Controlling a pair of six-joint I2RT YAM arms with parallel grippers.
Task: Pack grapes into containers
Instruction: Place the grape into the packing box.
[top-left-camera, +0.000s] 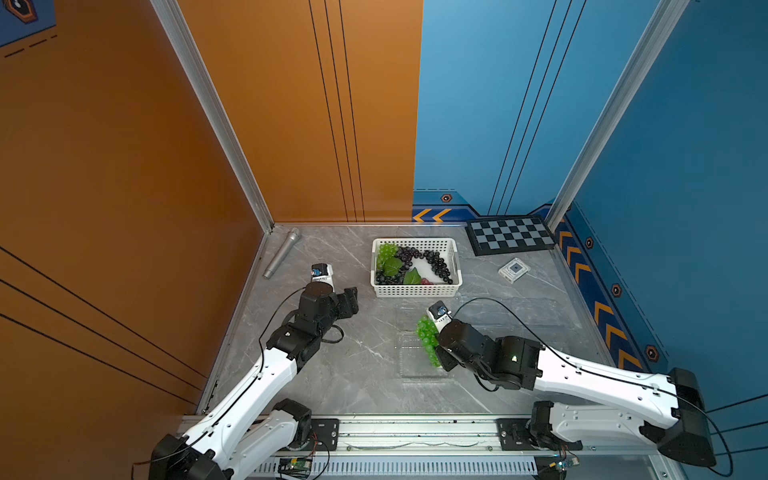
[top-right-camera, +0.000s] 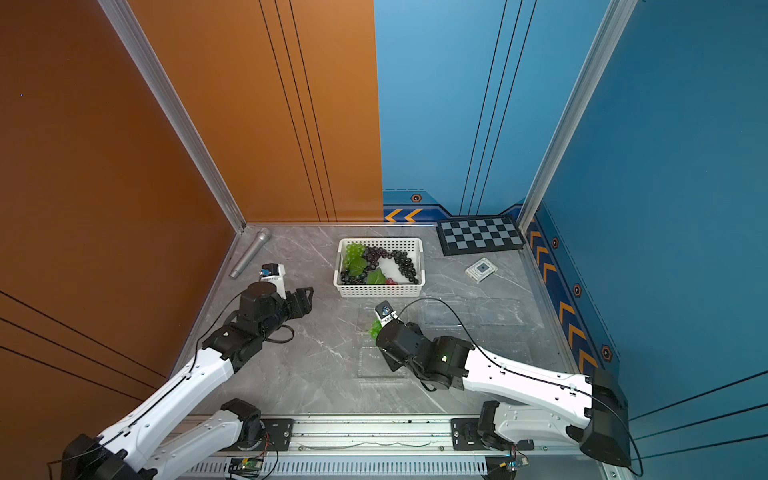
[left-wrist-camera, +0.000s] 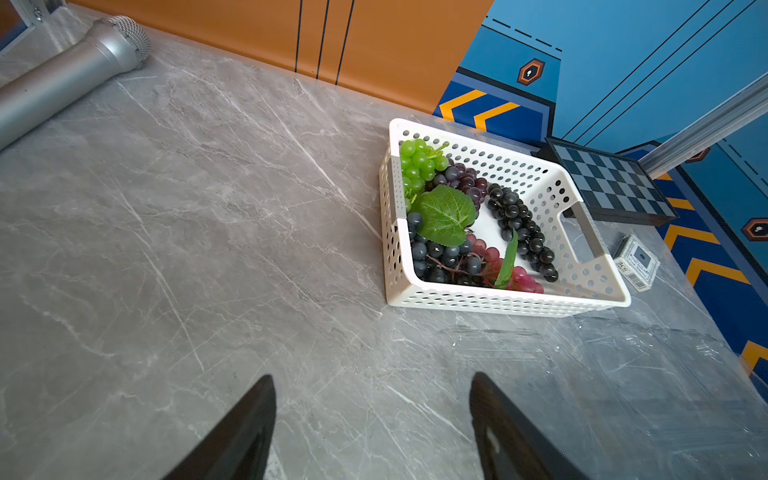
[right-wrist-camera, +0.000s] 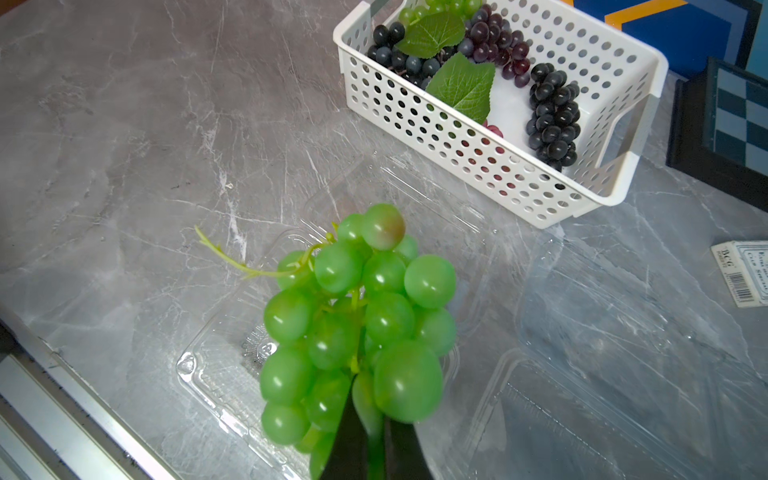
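Note:
The green bunch (top-left-camera: 427, 340) is hanging over the empty clear container with its lid open, so the robot's right gripper should keep going down until the grapes reach the container's bottom (top-left-camera: 417, 365).
My right gripper (right-wrist-camera: 373, 409) is shut on a green bunch of grapes (right-wrist-camera: 357, 316), at the end away from its stem. The bunch (top-left-camera: 428, 338) hangs over an open clear container (right-wrist-camera: 216, 370) lying on the table in front of the basket. A second clear container (right-wrist-camera: 623, 332) lies open just to its right. More grapes sit in the white basket (top-left-camera: 415, 291): a green bunch (top-left-camera: 386, 251), dark bunches (top-left-camera: 440, 262) and a red one (top-left-camera: 426, 281), with leaves. My left gripper (left-wrist-camera: 372, 376) is open and empty above bare table, left of the basket.
A silver microphone (top-left-camera: 282, 251) lies at the back left by the orange wall. A chessboard (top-left-camera: 511, 235) lies flat in the back right corner, with a small card box (top-left-camera: 514, 269) in front of it. A metal rail (top-left-camera: 415, 432) runs along the table's front edge.

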